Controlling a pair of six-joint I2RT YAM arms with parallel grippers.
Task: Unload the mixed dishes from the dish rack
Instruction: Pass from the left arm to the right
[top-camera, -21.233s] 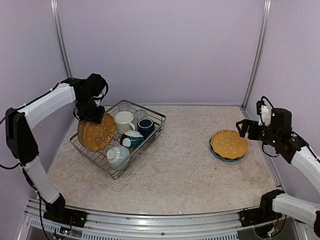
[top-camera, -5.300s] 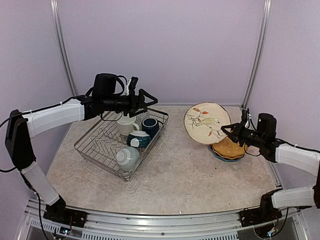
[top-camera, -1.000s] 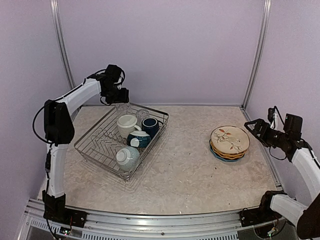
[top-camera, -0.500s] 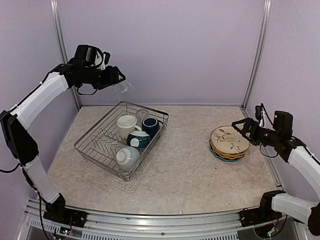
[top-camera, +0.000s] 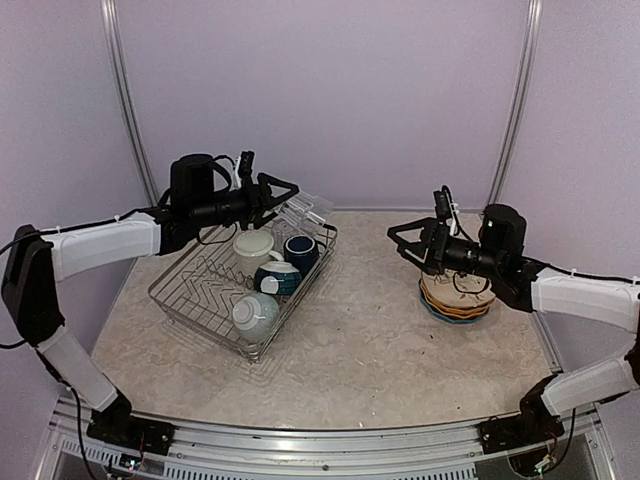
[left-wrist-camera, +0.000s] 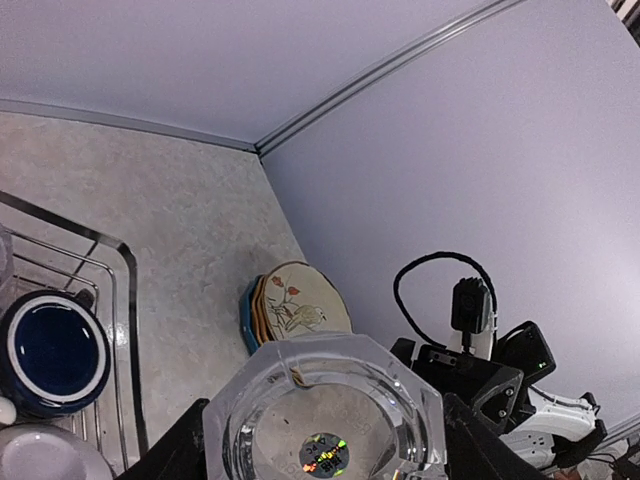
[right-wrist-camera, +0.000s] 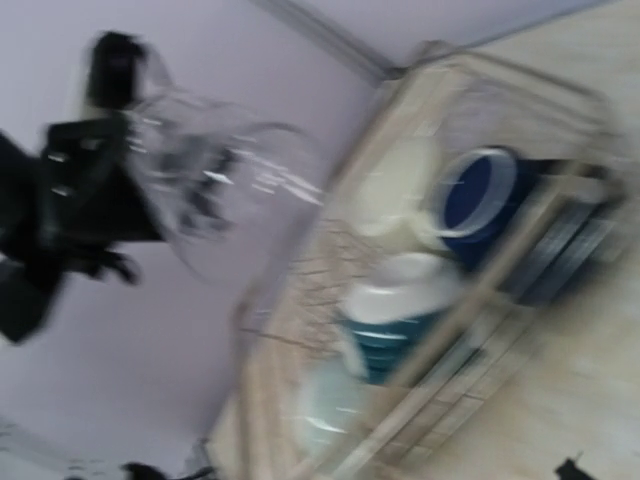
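My right gripper should grab the tumbler's loose end (top-camera: 321, 206) and put it next to the plate stack, because my left gripper is holding the glass tumbler over the dish rack.
My left gripper (top-camera: 287, 200) is shut on the clear glass tumbler (top-camera: 307, 210) and holds it in the air over the far right corner of the dish rack (top-camera: 190, 300). In the left wrist view the tumbler (left-wrist-camera: 325, 420) sits between my black fingers (left-wrist-camera: 172, 455). The rack holds a cream mug (top-camera: 251, 245), a navy mug (top-camera: 297, 250) and two teal bowls (top-camera: 265, 277). The bird-patterned plate (top-camera: 462, 293) tops a plate stack at the right. My right gripper (top-camera: 404, 243) is open and empty, just left of the stack, pointing at the tumbler. The right wrist view is blurred and shows the tumbler (right-wrist-camera: 220, 170).
The rack stands at the table's back left, near the left wall post (top-camera: 125, 100). The plate stack (left-wrist-camera: 290, 305) lies near the right wall. Marbled table surface (top-camera: 360, 350) lies between the rack and the stack.
My left arm has carried the tumbler up and to the right, over the rack's far right corner. My right arm has swung left from beside the plate stack toward the tumbler.
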